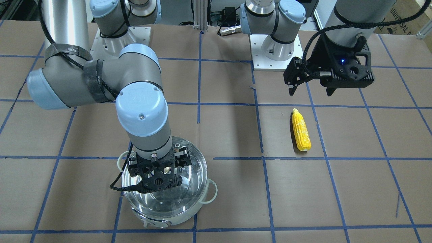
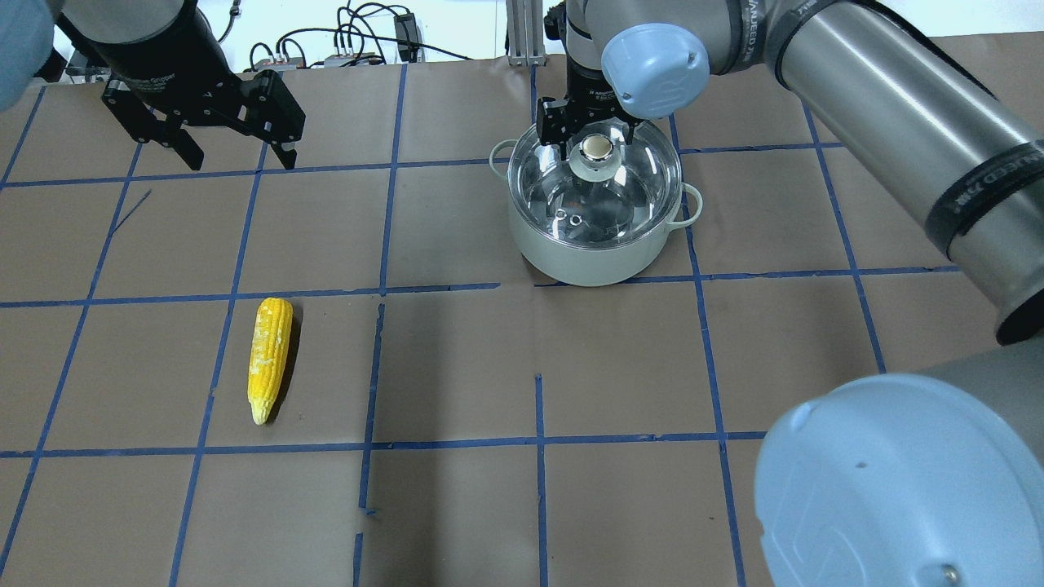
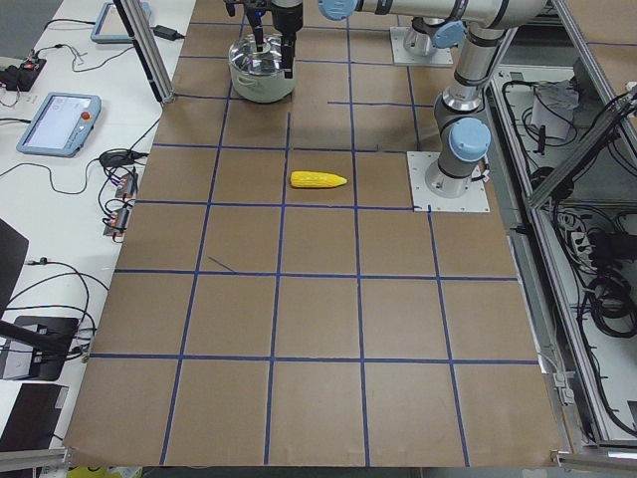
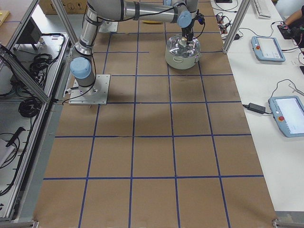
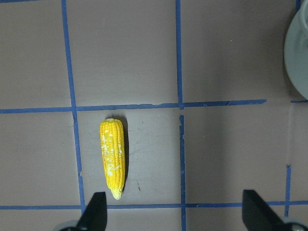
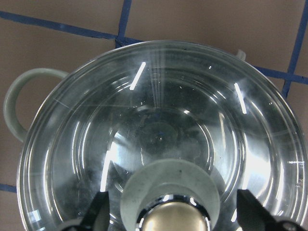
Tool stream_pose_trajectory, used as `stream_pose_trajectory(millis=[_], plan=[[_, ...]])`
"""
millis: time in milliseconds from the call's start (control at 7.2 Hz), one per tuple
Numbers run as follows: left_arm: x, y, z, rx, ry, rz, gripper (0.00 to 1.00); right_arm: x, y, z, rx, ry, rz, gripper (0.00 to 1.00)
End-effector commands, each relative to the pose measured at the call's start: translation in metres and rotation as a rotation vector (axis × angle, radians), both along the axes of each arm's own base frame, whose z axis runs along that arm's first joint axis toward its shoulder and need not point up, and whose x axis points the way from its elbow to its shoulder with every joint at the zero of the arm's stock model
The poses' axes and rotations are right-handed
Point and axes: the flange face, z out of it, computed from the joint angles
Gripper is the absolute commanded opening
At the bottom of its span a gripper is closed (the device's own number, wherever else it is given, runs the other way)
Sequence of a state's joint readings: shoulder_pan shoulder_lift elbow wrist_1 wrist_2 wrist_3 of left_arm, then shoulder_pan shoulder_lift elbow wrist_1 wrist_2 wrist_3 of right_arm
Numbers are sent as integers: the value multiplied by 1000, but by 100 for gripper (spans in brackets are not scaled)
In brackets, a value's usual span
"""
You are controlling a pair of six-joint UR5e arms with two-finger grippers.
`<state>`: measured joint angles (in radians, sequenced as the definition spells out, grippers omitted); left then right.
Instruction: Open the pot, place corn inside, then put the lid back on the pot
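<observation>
I expect to find the steel pot [image 1: 183, 215] empty when I raise the lid, because only shiny steel rings [image 6: 160, 137] can be seen through the clear glass lid.
The steel pot [image 2: 595, 249] stands at the far middle of the table with the clear glass lid [image 2: 608, 200] resting on it. My right gripper [image 2: 593, 137] is open and low over the lid, one finger on each side of the knob [image 6: 169, 202]; I cannot tell whether the fingers [image 6: 98, 214] touch it. The yellow corn [image 2: 270, 356] lies flat on the paper to the left, also in the left wrist view [image 5: 113, 156]. My left gripper [image 2: 239, 155] is open and empty, high above the table beyond the corn.
Brown paper with a blue tape grid [image 2: 538, 444] covers the table. The arm bases [image 1: 275, 50] stand on white plates at the robot's edge. Tablets [image 4: 268, 47] and cables lie on the side benches. The pot's rim [image 5: 301, 53] shows at the left wrist view's right edge.
</observation>
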<state>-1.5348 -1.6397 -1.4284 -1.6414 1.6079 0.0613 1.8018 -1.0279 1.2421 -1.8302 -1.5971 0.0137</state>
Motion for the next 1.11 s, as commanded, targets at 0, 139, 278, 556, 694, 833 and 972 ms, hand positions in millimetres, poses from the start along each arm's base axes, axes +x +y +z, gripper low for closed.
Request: stream_pose_trajectory(millis=[0,139,278,556,694,833,972], plan=[[1,0,0,0,0,2,100,1,-1,7,-1,1,-1,67],[1,0,0,0,0,2,100,0,0,5,18,5,-3,53],[1,0,0,0,0,2,100,0,1,5,21,6,-3,44],[2,0,0,0,-6,2,100,0,3,5,42,11,-3,35],[2,-1,-1,2,-6,2,100,-1,3,15,39,11,-1,35],[2,-1,-1,2,-4,2,100,-12,7,55,56,14,-7,33],[2,-3,1,-3,-3,2,100,-23,13,90,60,12,-6,33]])
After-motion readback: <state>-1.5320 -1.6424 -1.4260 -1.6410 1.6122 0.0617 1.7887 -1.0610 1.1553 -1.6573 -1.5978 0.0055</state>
